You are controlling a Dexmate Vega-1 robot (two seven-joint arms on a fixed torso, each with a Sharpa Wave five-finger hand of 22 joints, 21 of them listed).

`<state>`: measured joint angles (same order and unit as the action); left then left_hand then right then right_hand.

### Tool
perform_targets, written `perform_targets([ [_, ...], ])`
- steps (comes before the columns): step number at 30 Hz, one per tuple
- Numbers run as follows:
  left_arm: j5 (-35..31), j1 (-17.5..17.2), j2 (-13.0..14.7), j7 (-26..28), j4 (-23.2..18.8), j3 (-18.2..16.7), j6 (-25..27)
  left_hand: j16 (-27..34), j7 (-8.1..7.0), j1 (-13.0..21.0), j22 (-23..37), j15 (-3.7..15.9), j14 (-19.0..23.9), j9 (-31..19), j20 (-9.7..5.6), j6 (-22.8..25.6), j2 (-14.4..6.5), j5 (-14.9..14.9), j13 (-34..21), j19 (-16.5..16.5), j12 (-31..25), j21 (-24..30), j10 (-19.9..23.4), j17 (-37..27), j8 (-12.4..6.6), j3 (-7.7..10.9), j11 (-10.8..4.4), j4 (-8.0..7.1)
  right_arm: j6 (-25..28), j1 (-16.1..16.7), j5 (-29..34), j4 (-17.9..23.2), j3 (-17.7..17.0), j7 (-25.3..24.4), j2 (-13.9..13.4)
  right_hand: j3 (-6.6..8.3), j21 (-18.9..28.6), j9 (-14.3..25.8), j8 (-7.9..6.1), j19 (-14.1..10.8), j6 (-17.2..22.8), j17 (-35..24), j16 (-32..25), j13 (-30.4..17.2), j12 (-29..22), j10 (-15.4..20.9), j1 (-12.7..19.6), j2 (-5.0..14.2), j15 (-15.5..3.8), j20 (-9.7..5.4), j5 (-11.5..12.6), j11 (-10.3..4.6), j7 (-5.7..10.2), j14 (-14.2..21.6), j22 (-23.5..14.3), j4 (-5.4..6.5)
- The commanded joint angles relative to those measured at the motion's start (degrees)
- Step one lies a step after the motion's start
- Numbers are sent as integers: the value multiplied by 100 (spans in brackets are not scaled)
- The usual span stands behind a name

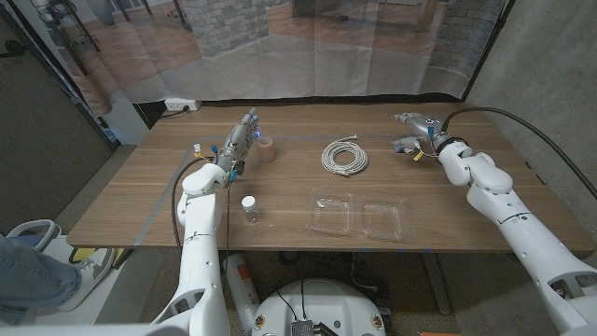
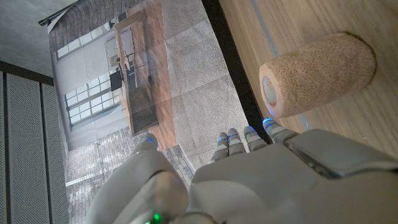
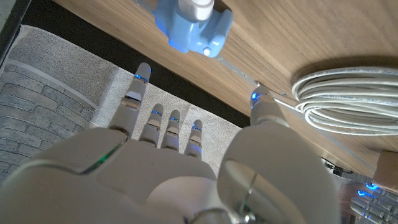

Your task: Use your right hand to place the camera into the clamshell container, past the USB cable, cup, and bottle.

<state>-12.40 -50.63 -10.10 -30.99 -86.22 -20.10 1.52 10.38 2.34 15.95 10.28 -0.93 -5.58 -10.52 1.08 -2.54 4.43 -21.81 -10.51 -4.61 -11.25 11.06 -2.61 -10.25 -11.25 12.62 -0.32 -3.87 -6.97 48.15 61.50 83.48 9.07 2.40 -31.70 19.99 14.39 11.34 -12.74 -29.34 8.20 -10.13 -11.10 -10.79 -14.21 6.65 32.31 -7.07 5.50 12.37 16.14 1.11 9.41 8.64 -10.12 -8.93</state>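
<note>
The USB cable's loose end (image 1: pixel 354 137) ends before it reaches the camera (image 3: pixel 191 28). The camera will come up by itself when I lift, and the coil will stay still.
A small light-blue and white camera (image 1: pixel 408 147) (image 3: pixel 193 25) sits on the wooden table (image 1: pixel 140 205) at the far right. My right hand (image 1: pixel 417 129) (image 3: pixel 180 162) hovers right by it, fingers spread and holding nothing. The clear clamshell container (image 1: pixel 359 217) lies open near the front edge. Between them rests the coiled white USB cable (image 1: pixel 344 156) (image 3: pixel 348 99). A tan cup (image 1: pixel 269 149) (image 2: pixel 317 71) stands upright at the far left, with my left hand (image 1: pixel 239 138) (image 2: pixel 261 180) beside it, open. A small clear bottle (image 1: pixel 249 209) stands left of the container.
A white power strip (image 1: pixel 182 105) lies beyond the table's far edge. A person's leg in jeans (image 1: pixel 28 271) shows at the lower left. A concrete wall (image 1: pixel 560 84) rises on the right.
</note>
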Motion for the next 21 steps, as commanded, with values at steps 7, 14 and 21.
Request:
perform_targets([
  [7,-53,14,-16,34,-25,22,69,36,11,77,8,-37,-28,-25,55,61,6,7,-24,-38,-39,28,-5,-25,-34,-17,-33,-5,212,-243,130,-318,216,240,-26,48,96,-1,21,-654,87,-31,-86,-23,-49,201,226,71,-171,-183,54,-56,37,453,-22,34],
  [14,-79,50,-10,41,6,34,92,35,7,79,8,-36,-32,-25,68,71,2,9,-24,-44,-38,27,-5,-25,-36,-25,-37,-7,266,-293,127,-411,261,262,-33,63,120,-1,24,-801,120,-38,-97,-23,-55,249,269,94,-228,-272,44,-95,39,557,-21,37],
  [21,-109,99,-2,43,56,51,119,34,-3,83,9,-35,-34,-25,87,76,-3,11,-25,-46,-38,28,-5,-25,-35,-33,-38,-8,344,-372,165,-544,331,266,-28,89,56,3,-70,-778,426,-45,-55,-28,-78,352,339,132,-223,-271,20,-108,53,560,-20,41],
])
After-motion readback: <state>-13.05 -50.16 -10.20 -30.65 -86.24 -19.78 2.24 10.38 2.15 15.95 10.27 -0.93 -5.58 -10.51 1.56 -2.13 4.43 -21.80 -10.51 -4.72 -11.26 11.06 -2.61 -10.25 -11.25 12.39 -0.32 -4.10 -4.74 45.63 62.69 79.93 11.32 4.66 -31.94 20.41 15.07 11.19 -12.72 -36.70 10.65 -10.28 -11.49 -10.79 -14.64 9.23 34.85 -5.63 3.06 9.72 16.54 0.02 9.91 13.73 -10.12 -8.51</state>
